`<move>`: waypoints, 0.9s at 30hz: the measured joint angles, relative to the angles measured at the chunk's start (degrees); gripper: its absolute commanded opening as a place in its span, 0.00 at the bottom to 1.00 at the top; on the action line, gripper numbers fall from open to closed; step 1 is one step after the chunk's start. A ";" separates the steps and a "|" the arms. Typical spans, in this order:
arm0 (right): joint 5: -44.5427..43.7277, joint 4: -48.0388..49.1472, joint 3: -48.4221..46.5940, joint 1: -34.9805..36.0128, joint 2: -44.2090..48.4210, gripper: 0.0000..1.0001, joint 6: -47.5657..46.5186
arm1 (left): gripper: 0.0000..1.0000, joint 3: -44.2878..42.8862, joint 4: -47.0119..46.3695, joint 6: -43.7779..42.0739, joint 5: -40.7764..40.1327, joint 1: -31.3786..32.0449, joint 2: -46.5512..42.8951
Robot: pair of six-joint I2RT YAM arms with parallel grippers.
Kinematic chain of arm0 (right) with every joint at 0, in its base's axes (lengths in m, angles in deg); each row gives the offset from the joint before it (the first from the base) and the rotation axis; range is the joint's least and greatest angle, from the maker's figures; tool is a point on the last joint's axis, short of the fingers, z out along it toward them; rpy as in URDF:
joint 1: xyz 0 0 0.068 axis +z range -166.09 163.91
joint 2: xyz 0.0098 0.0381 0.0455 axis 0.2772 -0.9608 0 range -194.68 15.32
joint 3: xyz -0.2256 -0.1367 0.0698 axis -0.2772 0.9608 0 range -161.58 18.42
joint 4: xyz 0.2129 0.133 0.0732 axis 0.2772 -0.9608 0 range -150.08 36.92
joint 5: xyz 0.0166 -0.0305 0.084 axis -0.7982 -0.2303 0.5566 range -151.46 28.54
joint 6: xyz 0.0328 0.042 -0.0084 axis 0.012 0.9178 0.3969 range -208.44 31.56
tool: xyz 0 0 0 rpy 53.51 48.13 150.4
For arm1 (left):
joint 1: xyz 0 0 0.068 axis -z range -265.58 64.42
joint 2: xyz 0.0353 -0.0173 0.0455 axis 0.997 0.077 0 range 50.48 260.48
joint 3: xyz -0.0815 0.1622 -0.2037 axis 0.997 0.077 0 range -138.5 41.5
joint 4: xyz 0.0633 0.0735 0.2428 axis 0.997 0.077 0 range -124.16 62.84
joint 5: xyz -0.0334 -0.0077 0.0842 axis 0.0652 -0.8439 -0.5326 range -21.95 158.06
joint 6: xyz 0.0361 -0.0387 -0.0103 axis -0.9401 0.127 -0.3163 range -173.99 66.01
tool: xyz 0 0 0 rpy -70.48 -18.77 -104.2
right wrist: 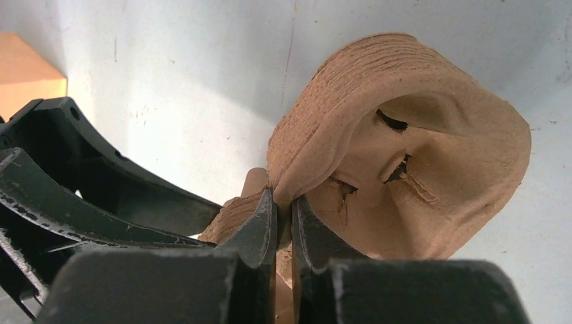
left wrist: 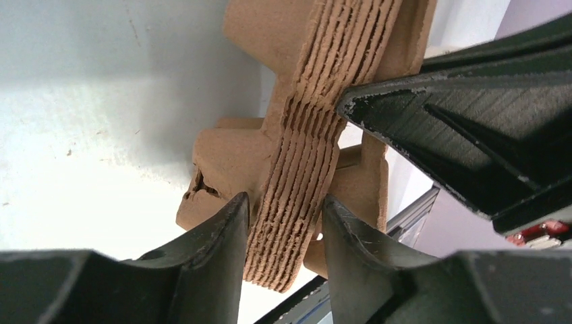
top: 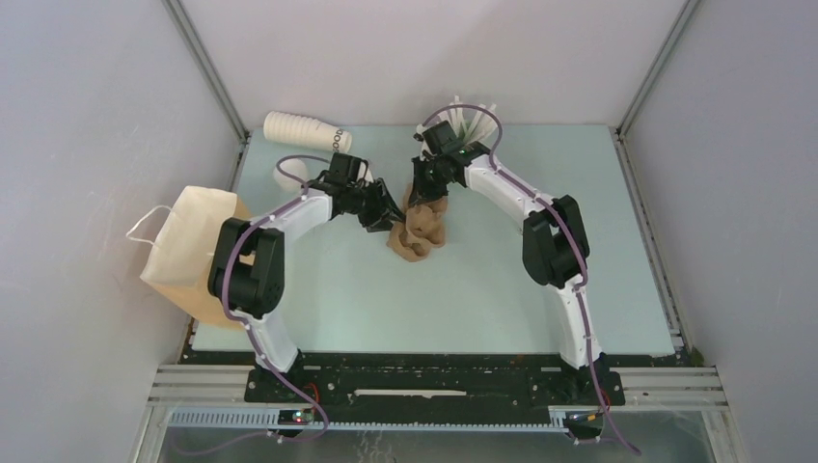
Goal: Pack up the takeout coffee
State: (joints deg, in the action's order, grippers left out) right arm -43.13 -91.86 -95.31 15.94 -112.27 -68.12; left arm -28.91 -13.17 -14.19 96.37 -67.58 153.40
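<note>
My left gripper needs to keep the stack down, since it reaches across several nested layers at the stack's edge [left wrist: 289, 202], while my right gripper lifts up the top carrier [right wrist: 301, 177] by its rim.
A stack of brown pulp cup carriers [top: 420, 236] lies mid-table between both arms. My left gripper [top: 386, 214] comes at it from the left. In the left wrist view its jaws [left wrist: 284, 199] press both sides of the stack's layered edge [left wrist: 297, 175]. My right gripper [top: 417, 198] reaches down from behind. In the right wrist view it [right wrist: 283, 196] is pinched shut on the thin rim of the top carrier [right wrist: 405, 155], which bends upward. A small stack of white lids stands at the back left, partly behind the left arm's cable. Its lid is not in view.
A long stack of nested white cups [top: 307, 130] lies at the back left. White sticks [top: 473, 118] fan out behind the right wrist. A cream paper bag [top: 193, 246] with handles hangs over the table's left edge.
</note>
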 measured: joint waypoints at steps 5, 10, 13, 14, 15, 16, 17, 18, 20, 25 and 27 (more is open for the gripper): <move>-7.89 -0.28 -0.31 2.43 0.46 0.11 2.84 | 0.38 0.35 0.33 5.07 -1.92 0.04 -0.37; -14.10 -0.76 -0.72 4.39 0.63 0.06 5.53 | 0.36 2.10 -1.14 8.50 -4.33 0.15 -1.70; -16.65 -1.09 -0.98 5.14 0.63 0.06 7.17 | 0.36 2.75 -1.64 9.77 -5.42 0.22 -2.23; -17.07 -1.16 -0.96 5.22 0.72 0.07 7.45 | 0.36 2.93 -1.88 9.88 -5.60 0.26 -2.34; -17.05 -1.11 -0.90 5.18 0.83 0.07 7.58 | 0.36 3.04 -2.03 9.86 -5.73 0.26 -2.43; -16.52 -0.22 0.11 4.83 1.31 0.07 7.56 | 0.36 3.23 -2.36 9.88 -5.75 0.28 -2.47; -15.78 0.81 1.29 4.42 1.86 0.07 7.61 | 0.36 3.50 -2.86 9.90 -5.66 0.31 -2.56; -14.47 2.86 3.65 3.43 2.93 0.07 7.74 | 0.36 3.98 -3.58 9.94 -5.62 0.37 -2.69; -11.52 5.25 6.69 2.10 4.33 0.07 8.20 | 0.36 4.98 -5.11 10.21 -5.53 0.63 -3.10; -4.17 11.85 13.60 -0.35 7.17 0.16 9.40 | 0.36 7.21 -8.52 10.88 -5.31 1.18 -3.96; -2.49 14.49 16.11 -0.90 8.20 0.17 9.60 | 0.36 7.52 -8.87 11.06 -5.18 1.27 -4.13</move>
State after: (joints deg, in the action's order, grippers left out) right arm -45.63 -77.37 -79.20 15.04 -104.07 -58.53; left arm -21.39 -22.04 -3.14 91.19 -66.32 149.27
